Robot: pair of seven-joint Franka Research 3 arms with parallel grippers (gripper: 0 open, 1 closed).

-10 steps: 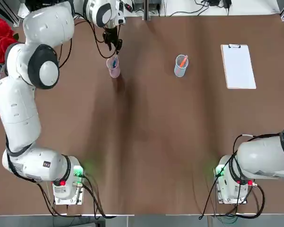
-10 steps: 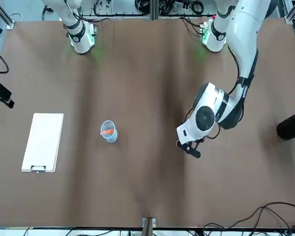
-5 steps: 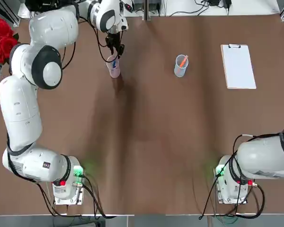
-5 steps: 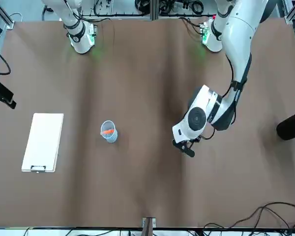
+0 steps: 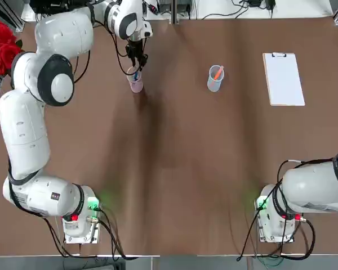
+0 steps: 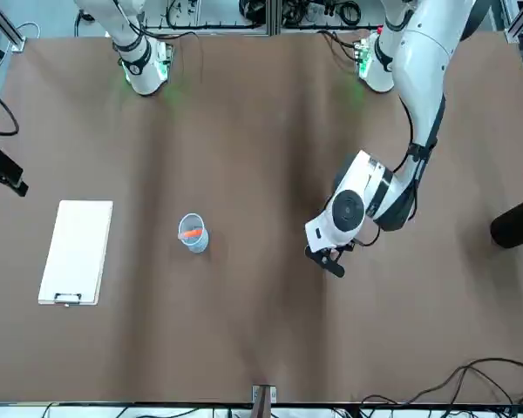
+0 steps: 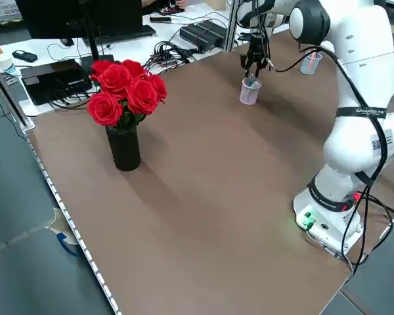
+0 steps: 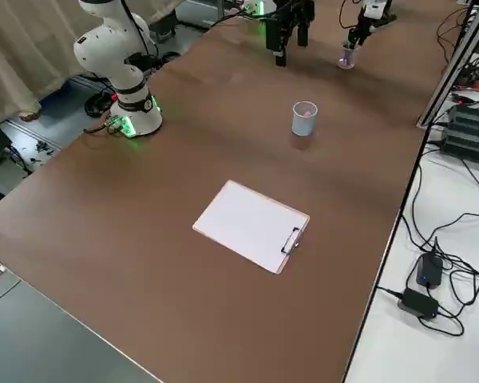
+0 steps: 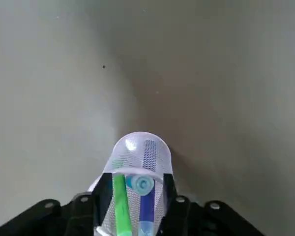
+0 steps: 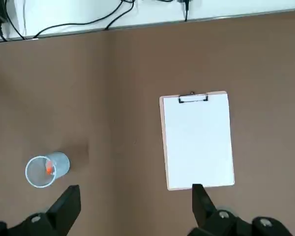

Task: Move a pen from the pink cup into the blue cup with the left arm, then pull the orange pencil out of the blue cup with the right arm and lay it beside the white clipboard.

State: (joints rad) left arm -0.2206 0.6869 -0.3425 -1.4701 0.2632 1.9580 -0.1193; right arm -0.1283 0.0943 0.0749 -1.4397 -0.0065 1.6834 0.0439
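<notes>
My gripper will see the light-blue pen [image 9: 142, 184] slide out by itself when I lift it, because that pen's round end lies over the green and blue pens [image 9: 147, 209].
The pink cup [image 5: 136, 84] stands at the far left of the table with a green pen [image 9: 119, 196], a purple pen and a light blue pen [image 9: 146, 202] upright in it. My left gripper [image 5: 136, 61] points down into the cup mouth. Its fingers [image 9: 104, 189] stand narrowly open on either side of three pens, green, purple and light blue. The blue cup [image 5: 215, 79] holds the orange pencil [image 5: 217, 72], leaning on the rim. The white clipboard [image 5: 283, 79] lies flat at the far right. My right gripper [image 10: 132, 206] hangs high and open over the near right side, far from the blue cup [image 10: 45, 170].
A black vase of red roses [image 7: 121, 111] stands at the table's left edge, well clear of the pink cup [image 7: 249, 92]. Cables and power supplies [image 8: 427, 275] lie beyond the far edge. My black right gripper juts in near the clipboard [image 6: 76, 251].
The left gripper shifted over the pink cup and came down around the pens, and its fingers narrowed. The right arm, blue cup and clipboard stayed still.
</notes>
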